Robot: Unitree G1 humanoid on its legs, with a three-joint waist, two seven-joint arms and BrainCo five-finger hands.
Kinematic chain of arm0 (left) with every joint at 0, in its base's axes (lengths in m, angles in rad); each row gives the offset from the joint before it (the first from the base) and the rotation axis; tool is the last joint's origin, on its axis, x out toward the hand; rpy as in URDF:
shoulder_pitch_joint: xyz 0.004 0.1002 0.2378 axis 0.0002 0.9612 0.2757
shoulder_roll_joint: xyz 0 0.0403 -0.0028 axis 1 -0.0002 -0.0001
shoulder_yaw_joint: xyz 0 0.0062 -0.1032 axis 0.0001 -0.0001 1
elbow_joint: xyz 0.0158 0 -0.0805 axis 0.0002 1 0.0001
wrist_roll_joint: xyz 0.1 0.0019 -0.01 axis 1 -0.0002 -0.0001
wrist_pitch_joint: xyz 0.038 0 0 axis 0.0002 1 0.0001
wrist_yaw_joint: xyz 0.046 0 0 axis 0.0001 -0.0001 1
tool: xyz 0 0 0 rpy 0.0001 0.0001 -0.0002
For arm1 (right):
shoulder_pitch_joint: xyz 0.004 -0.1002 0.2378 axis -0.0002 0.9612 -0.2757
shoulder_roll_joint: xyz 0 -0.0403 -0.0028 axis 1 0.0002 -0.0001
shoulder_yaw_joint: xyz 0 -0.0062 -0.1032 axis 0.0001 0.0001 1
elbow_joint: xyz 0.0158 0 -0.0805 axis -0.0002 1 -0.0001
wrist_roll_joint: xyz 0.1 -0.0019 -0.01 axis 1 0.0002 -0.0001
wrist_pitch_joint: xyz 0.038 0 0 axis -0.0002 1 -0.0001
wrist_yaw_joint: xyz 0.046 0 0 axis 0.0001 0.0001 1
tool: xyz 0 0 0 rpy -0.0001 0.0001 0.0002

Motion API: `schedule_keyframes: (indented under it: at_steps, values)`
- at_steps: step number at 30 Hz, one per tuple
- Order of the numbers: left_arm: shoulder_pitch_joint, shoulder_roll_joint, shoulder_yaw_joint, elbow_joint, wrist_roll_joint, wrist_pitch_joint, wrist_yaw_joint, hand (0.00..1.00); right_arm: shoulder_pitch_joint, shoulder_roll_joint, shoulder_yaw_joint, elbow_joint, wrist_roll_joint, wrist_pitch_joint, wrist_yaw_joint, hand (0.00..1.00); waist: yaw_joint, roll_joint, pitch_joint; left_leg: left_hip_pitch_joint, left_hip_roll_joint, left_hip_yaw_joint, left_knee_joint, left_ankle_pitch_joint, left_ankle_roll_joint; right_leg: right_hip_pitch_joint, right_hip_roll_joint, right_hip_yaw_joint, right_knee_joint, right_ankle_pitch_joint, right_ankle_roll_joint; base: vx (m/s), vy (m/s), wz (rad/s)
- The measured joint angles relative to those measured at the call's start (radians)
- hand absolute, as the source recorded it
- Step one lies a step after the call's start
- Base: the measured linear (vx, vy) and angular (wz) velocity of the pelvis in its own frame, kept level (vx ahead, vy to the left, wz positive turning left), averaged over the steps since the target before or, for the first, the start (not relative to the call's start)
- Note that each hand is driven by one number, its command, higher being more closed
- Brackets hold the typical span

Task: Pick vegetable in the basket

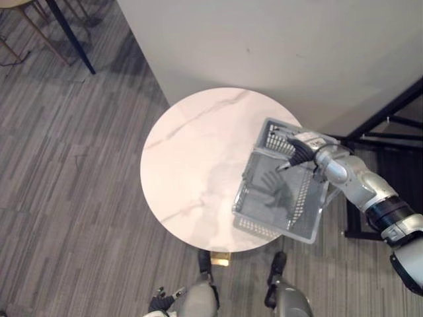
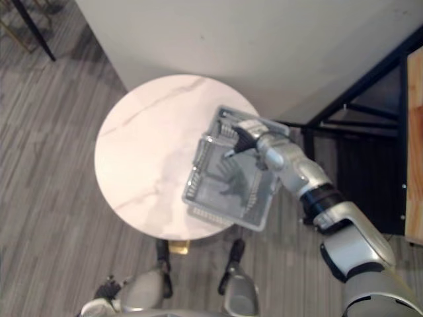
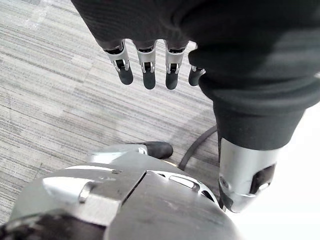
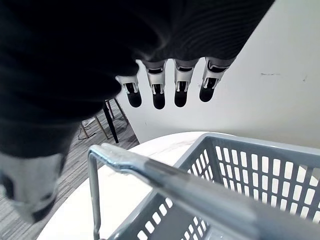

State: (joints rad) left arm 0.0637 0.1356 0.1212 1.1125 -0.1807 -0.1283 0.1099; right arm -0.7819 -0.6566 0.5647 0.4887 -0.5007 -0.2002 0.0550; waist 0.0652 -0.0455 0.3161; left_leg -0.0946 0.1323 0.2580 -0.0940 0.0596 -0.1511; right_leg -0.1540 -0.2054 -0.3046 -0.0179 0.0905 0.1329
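Note:
The wire handle's bent leg (image 4: 94, 192) goes down to the basket's side rim. The grey basket (image 1: 274, 191) will therefore hang with its open side up when I lift the handle.
A grey plastic mesh basket (image 1: 247, 173) sits at the right edge of the round white marble table (image 1: 192, 152), and its near corner juts past the rim. Its bottom carries the shadow of a hand. My right hand (image 1: 301, 146) hovers over the basket's far end with its fingers (image 4: 159, 92) straight, so it is open. In the right wrist view the basket's metal handle (image 4: 165, 175) runs just beneath those fingers, in front of the basket wall (image 4: 260, 167). My left hand (image 3: 145, 62) hangs low beside me over the carpet, with its fingers relaxed and holding nothing.
A white wall (image 1: 277, 39) rises right behind the table. A black metal frame (image 1: 390, 122) stands to the right, next to a wooden panel (image 2: 415, 145). Chair legs (image 1: 69, 36) stand at the far left on grey striped carpet (image 1: 66, 198).

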Motion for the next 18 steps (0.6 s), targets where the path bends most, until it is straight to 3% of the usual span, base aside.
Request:
schedule_keyframes:
  at_steps: [18]
  values:
    - [0.0,0.002,-0.009,-0.009,0.007,-0.005,0.003,0.0,0.069,0.013,-0.01,0.025,0.001,0.0,0.015,0.0,0.0,0.002,0.029,0.005,-0.002,0.0,0.0,0.0,0.0,0.0,-0.002,0.003,0.005,0.0,0.001,0.0,0.0,0.0]
